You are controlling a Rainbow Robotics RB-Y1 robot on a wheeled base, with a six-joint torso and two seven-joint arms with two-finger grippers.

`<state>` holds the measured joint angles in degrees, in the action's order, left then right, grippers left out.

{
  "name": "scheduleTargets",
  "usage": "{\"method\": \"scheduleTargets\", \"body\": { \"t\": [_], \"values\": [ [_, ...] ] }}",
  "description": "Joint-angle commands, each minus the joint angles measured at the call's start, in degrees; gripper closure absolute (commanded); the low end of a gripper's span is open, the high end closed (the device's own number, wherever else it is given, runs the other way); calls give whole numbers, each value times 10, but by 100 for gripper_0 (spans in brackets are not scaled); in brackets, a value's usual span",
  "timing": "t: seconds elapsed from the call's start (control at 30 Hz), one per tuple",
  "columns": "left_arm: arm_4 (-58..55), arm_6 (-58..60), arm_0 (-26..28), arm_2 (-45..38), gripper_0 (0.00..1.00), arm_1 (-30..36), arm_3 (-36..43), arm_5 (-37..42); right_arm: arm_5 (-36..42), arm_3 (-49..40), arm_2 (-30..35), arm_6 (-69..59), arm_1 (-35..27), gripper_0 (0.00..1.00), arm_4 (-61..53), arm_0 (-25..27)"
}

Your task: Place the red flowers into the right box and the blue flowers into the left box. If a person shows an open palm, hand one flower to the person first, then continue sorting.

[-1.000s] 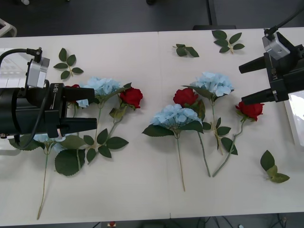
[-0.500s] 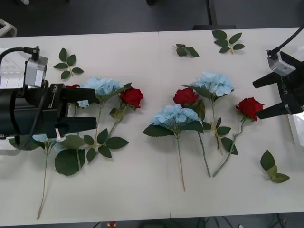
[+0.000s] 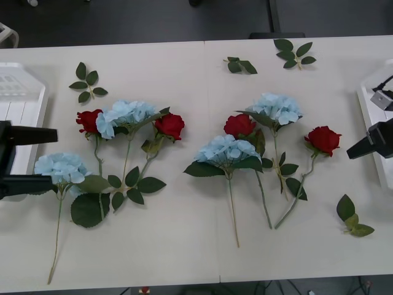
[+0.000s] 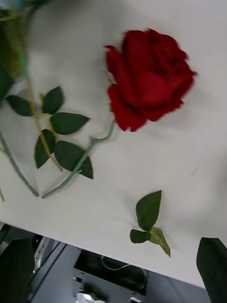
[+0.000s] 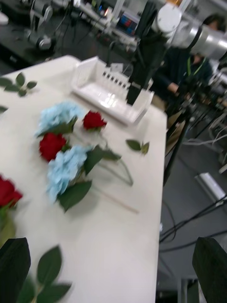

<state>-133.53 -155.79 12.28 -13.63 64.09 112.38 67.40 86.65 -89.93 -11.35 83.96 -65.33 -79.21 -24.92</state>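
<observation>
The broad leaf (image 3: pixel 87 211) is underneath the stem of the red flower, so that leaf will stay behind when the robot lifts the blue flower (image 3: pixel 62 169).
Several red flowers lie on the white table; the rightmost red rose (image 3: pixel 323 139) (image 4: pixel 149 78) is nearest my right gripper (image 4: pixel 113 241), which is open and holds nothing. One of its black fingers (image 3: pixel 367 146) pokes in from the right edge, over the right box (image 3: pixel 370 92) (image 5: pixel 111 92). Several blue flowers lie among the roses. The leftmost blue flower (image 3: pixel 61 167) lies just off the tips of my left gripper (image 3: pixel 54 158) (image 5: pixel 113 246), which is open and empty beside the left box (image 3: pixel 24 98).
Loose leaf sprigs lie at the back left (image 3: pixel 86 83), back middle (image 3: pixel 241 64), back right (image 3: pixel 295 52) and front right (image 3: pixel 353 218) (image 4: pixel 149 220). Long stems trail toward the table's front edge. The right arm (image 5: pixel 142 61) stands over its box.
Both arms have pulled back toward the table's sides. The left arm's retreat has uncovered the leftmost blue flower and a red rose. The right gripper has moved right and lower.
</observation>
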Motion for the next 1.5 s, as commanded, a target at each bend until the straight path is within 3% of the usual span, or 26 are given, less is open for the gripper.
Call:
{"method": "scheduleTargets", "body": {
  "t": [0.03, 0.17, 0.37, 0.67, 1.03, 1.5],
  "values": [
    [57, 105, 107, -126, 0, -2, 16, 49, -3, -12, 13, -74, 46, 0, 77, 19],
    [113, 169, 154, -171, 0, -32, 38, 61, 0, -12, 13, -145, 88, 0, 121, 21],
    [230, 253, 192, -174, 0, -74, 65, 48, -8, -12, 12, -204, 148, 0, 172, 20],
    [406, 338, 200, -147, 0, -113, 93, 14, -39, -2, 12, -229, 202, 0, 274, 19],
    [582, 421, 165, -65, 0, -119, 96, -39, -42, 50, 9, -226, 259, 0, 344, 1],
    [735, 539, 53, 62, 0, -118, 61, -40, -113, 119, -21, -238, 297, 0, 368, -36]
  ]
}}
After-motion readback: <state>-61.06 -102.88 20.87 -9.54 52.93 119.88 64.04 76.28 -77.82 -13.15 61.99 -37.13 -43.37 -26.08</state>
